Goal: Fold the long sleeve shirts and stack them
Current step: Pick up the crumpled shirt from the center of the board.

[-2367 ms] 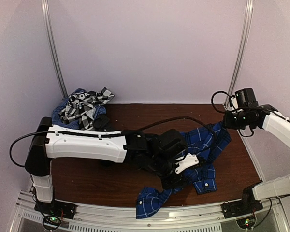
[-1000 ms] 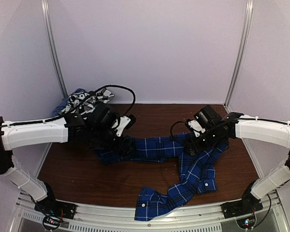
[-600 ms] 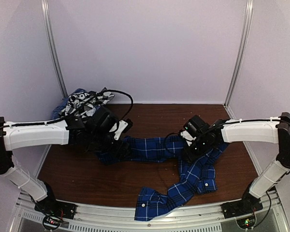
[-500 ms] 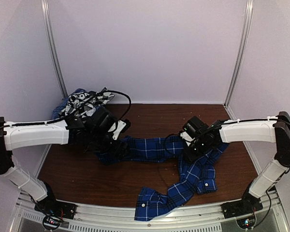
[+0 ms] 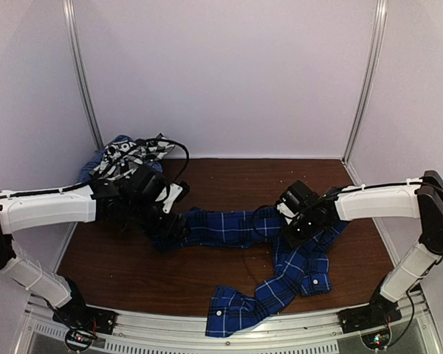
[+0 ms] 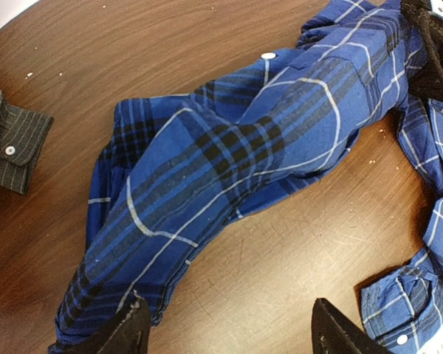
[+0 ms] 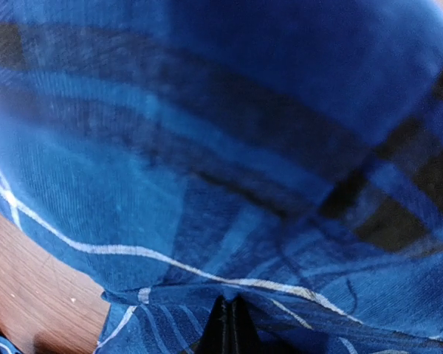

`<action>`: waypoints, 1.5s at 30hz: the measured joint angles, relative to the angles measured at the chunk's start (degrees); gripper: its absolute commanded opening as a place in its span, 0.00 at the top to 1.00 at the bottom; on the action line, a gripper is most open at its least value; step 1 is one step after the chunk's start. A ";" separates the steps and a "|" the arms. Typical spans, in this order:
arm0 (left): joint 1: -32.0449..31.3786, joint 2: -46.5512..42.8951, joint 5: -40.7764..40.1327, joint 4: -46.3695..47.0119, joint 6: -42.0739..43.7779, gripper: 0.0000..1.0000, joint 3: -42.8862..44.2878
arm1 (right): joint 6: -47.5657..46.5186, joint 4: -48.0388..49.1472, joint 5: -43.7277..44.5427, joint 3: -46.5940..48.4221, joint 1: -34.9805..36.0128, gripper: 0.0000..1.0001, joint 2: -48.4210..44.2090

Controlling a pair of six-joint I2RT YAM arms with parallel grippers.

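My gripper will make the royal-blue plaid shirt [image 5: 225, 228] fall open into a wide sheet when it lifts the shirt, because loose layers [image 6: 135, 127] show from under the bunched piece of cloth.
A royal-blue plaid shirt [image 5: 229, 225] lies stretched across the brown table, one sleeve trailing to the front edge [image 5: 229, 310]. My right gripper [image 5: 294, 230] is pressed into its middle. In the right wrist view its jaws [image 7: 229, 324] are shut together on a fold of the blue plaid cloth [image 7: 207, 184]. My left gripper [image 5: 171, 223] hovers over the shirt's left end. In the left wrist view it [image 6: 232, 335] stands open above bare wood, with its left fingertip [image 6: 133, 328] over the cloth's edge [image 6: 207, 169]. Nothing is between its fingers.
A heap of other shirts [image 5: 125, 158], black-and-white plaid over pale blue, sits in the back left corner. A dark pinstripe cuff [image 6: 15, 140] lies left of the blue shirt. White walls and metal posts [image 5: 365, 81] enclose the table.
The right gripper has closed on the blue shirt's middle after coming down onto it. The left arm has drawn slightly back and left, staying open.
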 measured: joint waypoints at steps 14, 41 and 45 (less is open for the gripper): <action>0.42 -7.19 -0.02 -2.36 -6.64 0.16 -7.26 | 1.86 -1.77 -4.68 5.57 -1.18 1.00 -12.96; 12.66 3.19 7.74 15.93 -17.88 0.36 -20.24 | -0.46 -3.21 -10.69 8.57 -5.46 1.00 -11.45; 13.86 5.11 7.98 18.82 -16.52 0.46 -19.76 | -0.48 -3.21 -11.45 8.57 -5.46 1.00 -11.45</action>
